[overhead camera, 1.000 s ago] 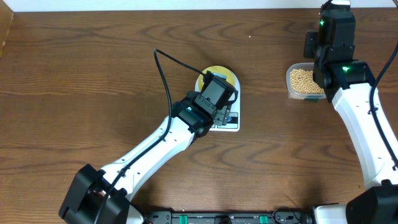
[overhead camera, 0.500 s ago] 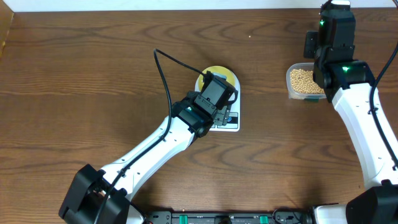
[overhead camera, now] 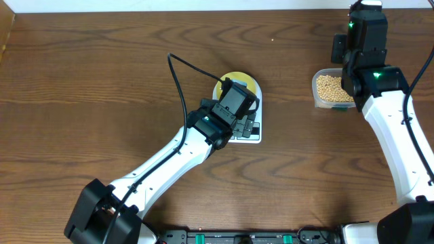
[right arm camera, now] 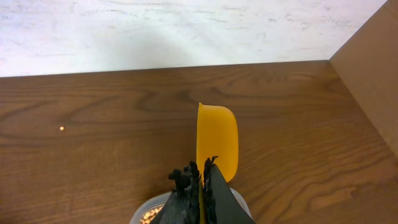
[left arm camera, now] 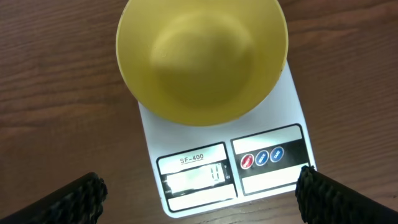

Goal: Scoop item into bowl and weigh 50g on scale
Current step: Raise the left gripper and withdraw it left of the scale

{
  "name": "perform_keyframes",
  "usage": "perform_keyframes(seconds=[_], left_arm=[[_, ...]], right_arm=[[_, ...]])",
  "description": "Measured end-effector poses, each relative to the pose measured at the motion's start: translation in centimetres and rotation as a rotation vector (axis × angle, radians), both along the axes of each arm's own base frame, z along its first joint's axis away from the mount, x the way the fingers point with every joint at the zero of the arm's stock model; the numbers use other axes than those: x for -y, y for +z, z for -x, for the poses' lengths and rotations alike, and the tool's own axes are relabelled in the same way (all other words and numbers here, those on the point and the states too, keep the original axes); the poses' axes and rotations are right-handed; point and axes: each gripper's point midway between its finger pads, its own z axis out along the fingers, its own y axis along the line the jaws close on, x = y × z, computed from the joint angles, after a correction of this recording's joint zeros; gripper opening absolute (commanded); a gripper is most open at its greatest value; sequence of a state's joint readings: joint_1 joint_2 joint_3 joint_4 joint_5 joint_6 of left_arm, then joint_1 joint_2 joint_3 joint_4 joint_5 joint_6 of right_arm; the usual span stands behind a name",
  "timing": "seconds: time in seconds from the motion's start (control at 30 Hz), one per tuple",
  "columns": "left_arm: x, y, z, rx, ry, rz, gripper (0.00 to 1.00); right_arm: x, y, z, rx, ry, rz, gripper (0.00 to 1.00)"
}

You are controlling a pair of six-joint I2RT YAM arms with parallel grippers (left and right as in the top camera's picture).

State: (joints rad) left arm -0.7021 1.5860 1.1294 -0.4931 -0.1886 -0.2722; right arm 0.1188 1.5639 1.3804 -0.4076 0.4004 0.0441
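Observation:
The robot's left arm is covering the bowl [overhead camera: 236,76] where the scoop has to pour, so the left gripper should move back beside the scale [left arm camera: 118,152] before the right gripper brings beans.
The pale yellow-green bowl [left arm camera: 202,59] sits empty on the white scale [left arm camera: 221,168], whose display is lit; both show partly under my left arm in the overhead view, bowl [overhead camera: 243,81] and scale [overhead camera: 249,135]. My left gripper [left arm camera: 199,196] is open, its fingers hovering wide apart over the scale's front edge. My right gripper [right arm camera: 202,174] is shut on the handle of a yellow scoop [right arm camera: 217,140], held on edge above a clear container of tan beans [overhead camera: 329,87]. A few beans [right arm camera: 148,216] show below the fingers.
A single stray bean [right arm camera: 61,128] lies on the wooden table beyond the container. A white wall runs along the table's far edge. A black cable [overhead camera: 178,74] loops from my left arm over the table left of the scale.

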Motion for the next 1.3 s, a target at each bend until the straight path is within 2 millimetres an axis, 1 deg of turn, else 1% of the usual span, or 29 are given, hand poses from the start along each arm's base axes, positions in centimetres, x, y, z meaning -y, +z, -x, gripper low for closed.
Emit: perform_keyframes(seconds=[0.1, 0.17, 0.33, 0.4, 0.47, 0.53, 0.6, 0.63, 0.67, 0.77, 0.8, 0.97, 1.1, 1.3], left_arm=[[-0.1, -0.2, 0.3, -0.013, -0.009, -0.012, 0.99], [0.0, -0.4, 0.7, -0.031, -0.047, -0.019, 0.99], [1.5, -0.7, 1.9, -0.073, -0.198, -0.002, 0.99], [1.7, -0.5, 2.2, -0.076, -0.243, -0.005, 0.99], [1.7, 0.2, 2.5, -0.07, -0.274, 0.004, 0.99], [1.1, 1.6, 2.7, -0.053, -0.302, 0.025, 0.99], [-0.3, 3.6, 2.6, -0.025, -0.315, 0.049, 0.99], [-0.8, 4.1, 2.5, -0.015, -0.313, 0.052, 0.99], [-1.8, 4.5, 2.5, -0.015, -0.317, 0.054, 0.99], [-3.2, 5.4, 2.0, 0.001, -0.325, 0.065, 0.99], [-3.6, 5.5, 1.8, 0.003, -0.337, 0.074, 0.99], [-4.0, 5.5, 1.6, 0.002, -0.388, 0.095, 0.99], [-4.4, 5.1, 1.7, -0.007, -0.4, 0.096, 0.99], [-4.7, 3.9, 2.6, -0.045, -0.421, 0.082, 0.99]], right_arm=[[0.1, 0.0, 0.0, 0.0, -0.001, -0.001, 0.01], [0.3, 0.0, 0.0, 0.0, -0.006, 0.0, 0.01], [1.0, 0.0, 0.0, 0.0, -0.022, 0.0, 0.01], [1.1, 0.0, 0.0, 0.0, -0.023, 0.0, 0.01], [1.1, 0.0, 0.0, 0.0, -0.023, 0.0, 0.01], [1.1, 0.0, 0.0, 0.001, -0.023, 0.0, 0.01], [1.0, 0.1, 0.0, 0.004, -0.023, -0.001, 0.01], [1.0, 0.1, 0.0, 0.004, -0.023, 0.0, 0.01], [1.0, 0.1, 0.0, 0.005, -0.023, -0.001, 0.01], [1.0, 0.1, 0.0, 0.006, -0.023, -0.001, 0.01], [1.0, 0.1, 0.0, 0.006, -0.023, -0.001, 0.01], [1.2, 0.0, 0.0, 0.002, -0.026, 0.0, 0.01], [1.8, 0.0, 0.1, 0.001, -0.038, 0.0, 0.01], [2.1, 0.1, 0.1, 0.003, -0.044, 0.0, 0.01]])
